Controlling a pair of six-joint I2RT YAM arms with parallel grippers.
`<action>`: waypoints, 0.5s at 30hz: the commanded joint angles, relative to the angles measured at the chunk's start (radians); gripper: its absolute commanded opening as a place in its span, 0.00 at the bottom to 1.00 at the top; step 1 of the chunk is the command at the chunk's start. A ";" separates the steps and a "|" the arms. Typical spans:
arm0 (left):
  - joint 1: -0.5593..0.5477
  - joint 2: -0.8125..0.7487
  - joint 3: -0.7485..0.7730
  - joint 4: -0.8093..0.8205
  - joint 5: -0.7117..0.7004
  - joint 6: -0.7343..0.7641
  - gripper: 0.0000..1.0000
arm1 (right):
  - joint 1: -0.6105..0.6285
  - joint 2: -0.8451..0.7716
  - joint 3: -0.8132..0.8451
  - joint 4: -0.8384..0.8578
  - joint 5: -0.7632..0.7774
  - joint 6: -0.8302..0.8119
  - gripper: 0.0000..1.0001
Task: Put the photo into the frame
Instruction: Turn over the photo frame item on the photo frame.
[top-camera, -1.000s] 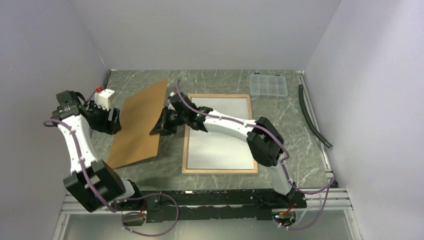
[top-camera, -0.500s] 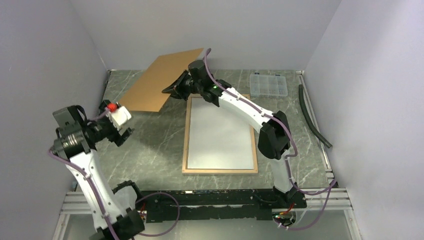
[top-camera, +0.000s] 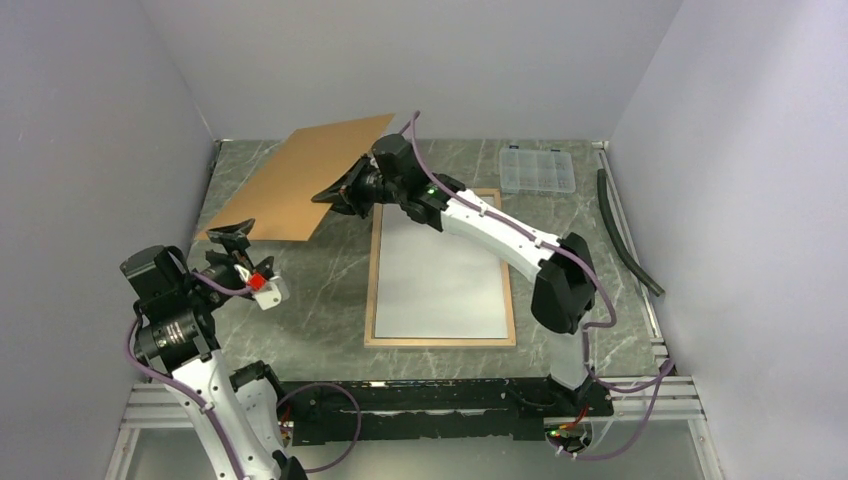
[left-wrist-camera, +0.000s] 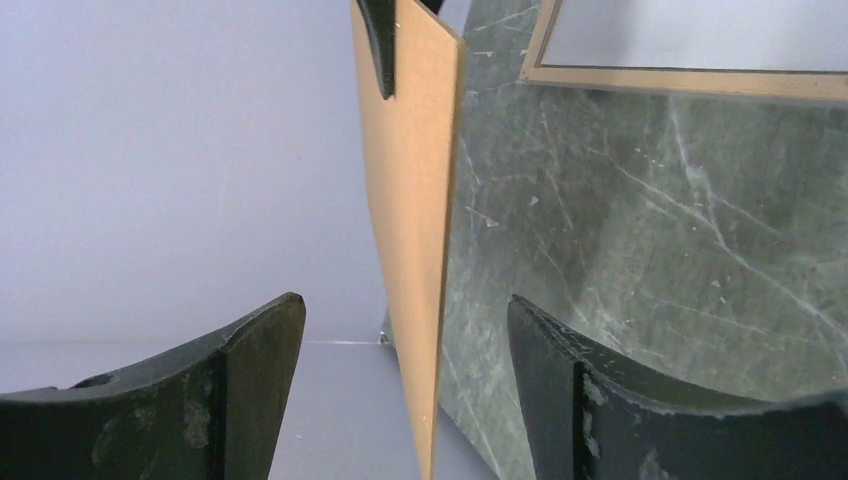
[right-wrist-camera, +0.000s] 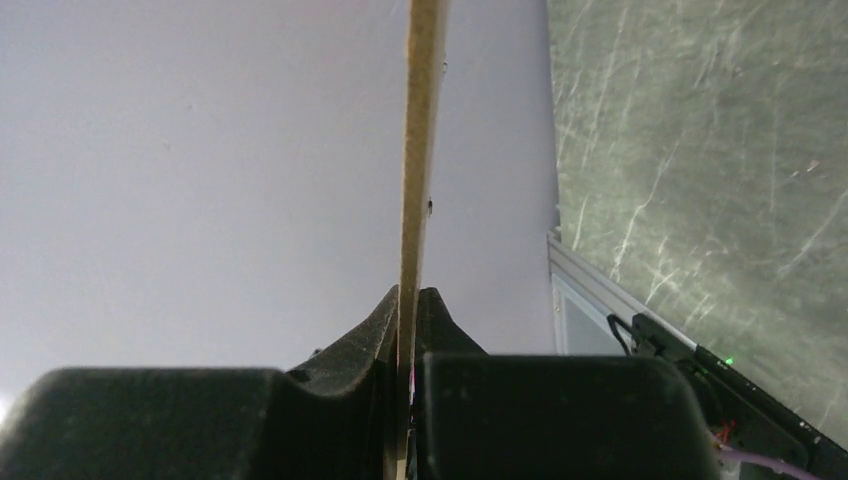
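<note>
Next, I take the backing panel's lower corner (top-camera: 214, 228) with my left gripper so my right gripper can regrasp and flip it, because the panel shows its plain side (top-camera: 305, 172) up, with clips underneath.
The frame (top-camera: 372, 280) lies flat on the table, light wood rails up. A white sheet (top-camera: 440, 265) fills it; I cannot tell whether this is the photo's plain back. No dark print shows. My right gripper (top-camera: 335, 190) is shut on the right edge of the brown backing panel (top-camera: 300, 180) and holds it in the air over the back left of the table. In the right wrist view the panel (right-wrist-camera: 420, 120) stands edge-on between the shut jaws of the gripper (right-wrist-camera: 408, 295). My left gripper (top-camera: 240, 250) is open and empty, near the panel's lower left corner, with the panel's edge between its open fingers. In the left wrist view (left-wrist-camera: 400, 300) the panel (left-wrist-camera: 410, 200) shows beyond the fingers, and the frame's corner (left-wrist-camera: 680, 82) at top right.
A clear compartment box (top-camera: 537, 170) sits at the back right. A black hose (top-camera: 625, 235) lies along the right edge. Grey walls close in the left, back and right. A metal rail (top-camera: 430, 400) runs along the near edge.
My right gripper has lifted the brown panel off the table and carried it up and back. My left gripper has risen and come round from the panel's left edge to near its lower left corner.
</note>
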 joint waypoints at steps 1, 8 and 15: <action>0.000 0.013 0.032 -0.068 0.089 0.189 0.77 | 0.001 -0.160 -0.035 0.226 -0.026 0.026 0.00; 0.001 0.021 0.057 -0.068 0.134 0.165 0.59 | 0.027 -0.226 -0.163 0.340 -0.058 0.076 0.00; 0.001 0.046 0.089 -0.117 0.139 0.179 0.44 | 0.063 -0.222 -0.191 0.381 -0.076 0.092 0.00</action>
